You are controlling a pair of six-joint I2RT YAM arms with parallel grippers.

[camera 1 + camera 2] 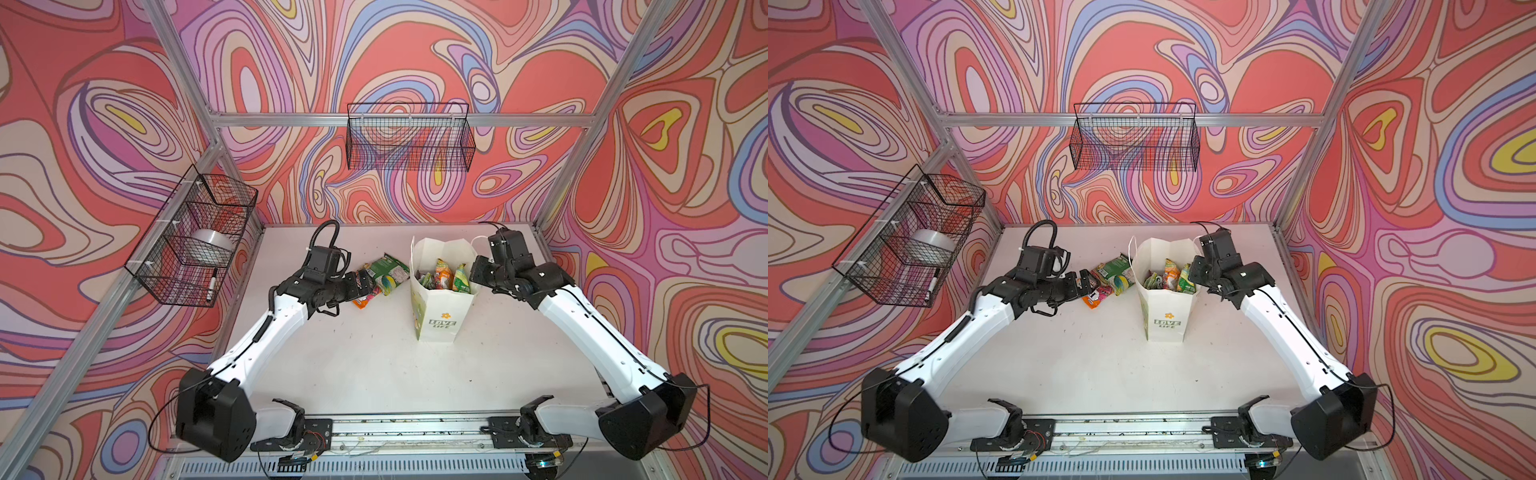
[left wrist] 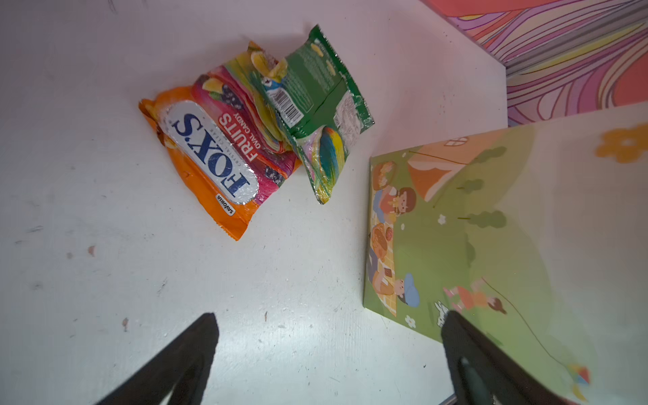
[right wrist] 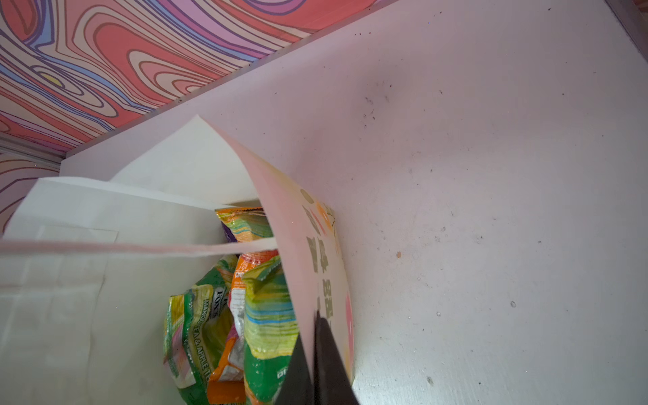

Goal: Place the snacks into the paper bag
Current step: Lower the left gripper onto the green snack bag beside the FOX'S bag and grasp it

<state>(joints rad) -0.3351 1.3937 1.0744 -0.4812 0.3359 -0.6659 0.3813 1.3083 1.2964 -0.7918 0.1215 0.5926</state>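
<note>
My right gripper is across the bag from the orange FOX'S packet (image 1: pixel 1107 276), which has the green packet (image 1: pixel 1118 267) lying over it. So my left gripper should take the green packet off first.
The white paper bag (image 1: pixel 440 307) (image 1: pixel 1163 307) stands upright mid-table with its mouth open, and several snacks (image 1: pixel 444 274) (image 3: pixel 245 315) sit inside. My right gripper (image 1: pixel 476 270) (image 3: pixel 315 322) is shut on the bag's right wall at the rim, with one finger inside and one outside. Left of the bag, an orange FOX'S packet (image 2: pixel 210 164) (image 1: pixel 361 303) (image 2: pixel 245 101) and a green packet (image 2: pixel 322 91) (image 1: pixel 388 270) lie overlapping on the table. My left gripper (image 2: pixel 331 315) (image 1: pixel 365 282) is open just short of them and holds nothing.
A black wire basket (image 1: pixel 409 137) hangs on the back wall. Another wire basket (image 1: pixel 195 237) on the left wall holds a tape roll and a marker. The white table (image 1: pixel 374 365) ends at patterned walls behind and on both sides.
</note>
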